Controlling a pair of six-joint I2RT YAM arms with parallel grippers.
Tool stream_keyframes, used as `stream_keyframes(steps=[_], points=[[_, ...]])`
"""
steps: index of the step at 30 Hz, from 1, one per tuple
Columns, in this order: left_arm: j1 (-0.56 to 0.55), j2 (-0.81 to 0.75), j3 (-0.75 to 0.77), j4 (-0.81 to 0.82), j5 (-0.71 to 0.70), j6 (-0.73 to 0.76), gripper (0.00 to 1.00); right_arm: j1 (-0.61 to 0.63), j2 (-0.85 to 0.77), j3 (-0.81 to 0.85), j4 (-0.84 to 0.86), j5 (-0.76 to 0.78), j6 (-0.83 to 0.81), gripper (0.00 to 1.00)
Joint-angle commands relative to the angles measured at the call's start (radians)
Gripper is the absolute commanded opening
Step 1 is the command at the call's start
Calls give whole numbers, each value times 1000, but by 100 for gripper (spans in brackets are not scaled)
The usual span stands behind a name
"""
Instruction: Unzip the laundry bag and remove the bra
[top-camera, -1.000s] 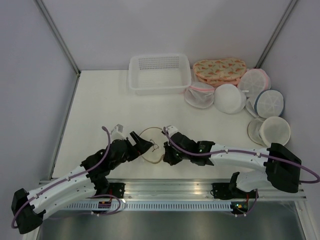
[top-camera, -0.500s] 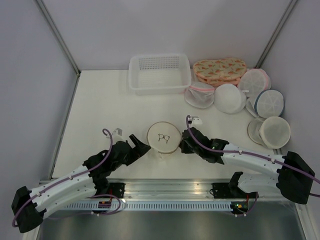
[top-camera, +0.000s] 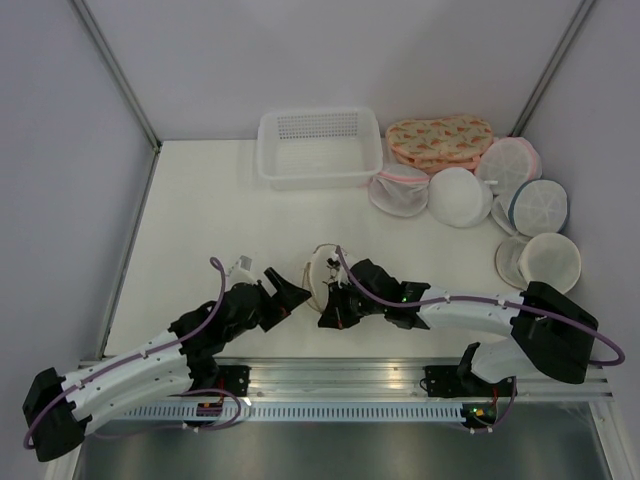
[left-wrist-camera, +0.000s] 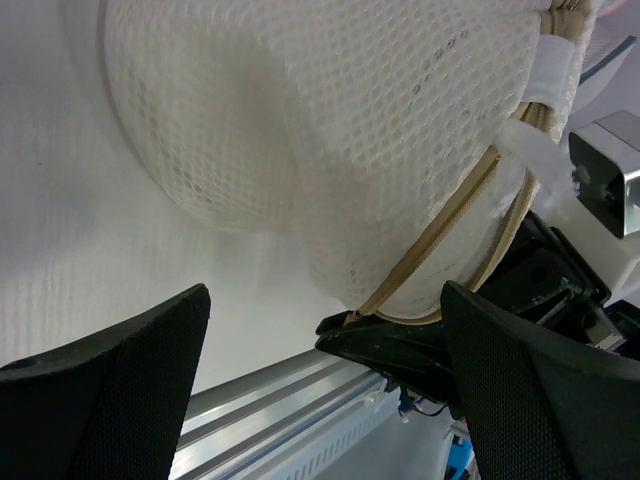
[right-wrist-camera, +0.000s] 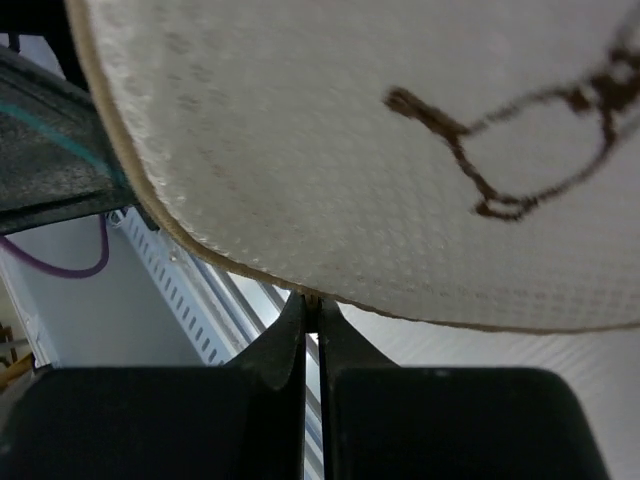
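Observation:
Next, I pinch the bag's tan rim (left-wrist-camera: 430, 238) with my left gripper and help turn the bag face up, because the laundry bag stands tilted on edge (top-camera: 322, 264) in my right gripper.
The laundry bag (top-camera: 321, 270), a round cream mesh pouch with a tan rim, stands tilted on edge near the table's front. My right gripper (top-camera: 331, 304) is shut on its lower rim. In the right wrist view the fingertips (right-wrist-camera: 312, 300) pinch the tan edge, and the bag's face (right-wrist-camera: 330, 130) carries a dark mark (right-wrist-camera: 500, 150). My left gripper (top-camera: 291, 293) is open just left of the bag. In the left wrist view its wide-apart fingers (left-wrist-camera: 325, 290) sit below the mesh (left-wrist-camera: 330, 130) and touch nothing. The bra is hidden.
A white perforated basket (top-camera: 320, 148) stands at the back. A floral orange pouch (top-camera: 440, 140), white dome pouches (top-camera: 460, 197), a blue-trimmed pouch (top-camera: 538, 205) and a cream round pouch (top-camera: 548, 262) crowd the back right. A metal rail (top-camera: 340, 375) runs along the near edge.
Half a second ago the bag was held up, face up, with my right gripper on its rim and the left gripper beside it. Now my right gripper has kept hold of its rim and tipped it up on edge. The left gripper has barely moved.

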Motion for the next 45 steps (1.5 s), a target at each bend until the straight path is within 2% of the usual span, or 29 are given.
stream_keyframes(steps=[1, 9, 13, 17, 20, 23, 26, 29, 30, 32, 33, 37, 38, 42, 45], points=[[-18, -13, 3, 62, -5, -53, 100, 24, 19, 45, 113, -87, -39, 0], [-52, -28, 5, 88, -67, -36, 99, 27, 51, 77, 92, -54, -62, 0], [-54, -91, -31, 89, -134, -16, 98, 27, 32, 85, 52, -26, -84, 0], [-54, -122, -81, 157, -159, 70, 98, 27, 14, 86, 29, -21, -104, 0], [-54, -59, -89, 249, -144, 131, 97, 29, 12, 92, 29, -27, -110, 0], [-54, 68, -106, 459, -88, 226, 95, 29, 16, 97, 34, -44, -110, 0], [-66, 192, -112, 666, -39, 309, 89, 27, 16, 105, 26, -47, -114, 0], [-80, 275, -92, 777, -16, 379, 58, 29, 12, 109, 5, -34, -116, 0], [-80, 285, -83, 772, -16, 387, 32, 27, 8, 111, -2, -29, -116, 0], [-81, 294, -65, 740, -25, 400, 9, 27, -1, 112, -28, -6, -119, 1], [-81, 286, -63, 725, -42, 400, 2, 27, -14, 114, -38, 5, -121, 0], [-83, 228, -68, 622, -116, 395, 2, 29, -30, 140, -179, 107, -131, 0], [-81, 196, -68, 570, -134, 394, 2, 29, -35, 146, -265, 150, -136, 0], [-80, 119, -80, 478, -200, 398, 2, 27, -46, 187, -515, 442, -131, 0], [-80, 75, -94, 447, -206, 398, 2, 22, -43, 198, -650, 573, -99, 0]])
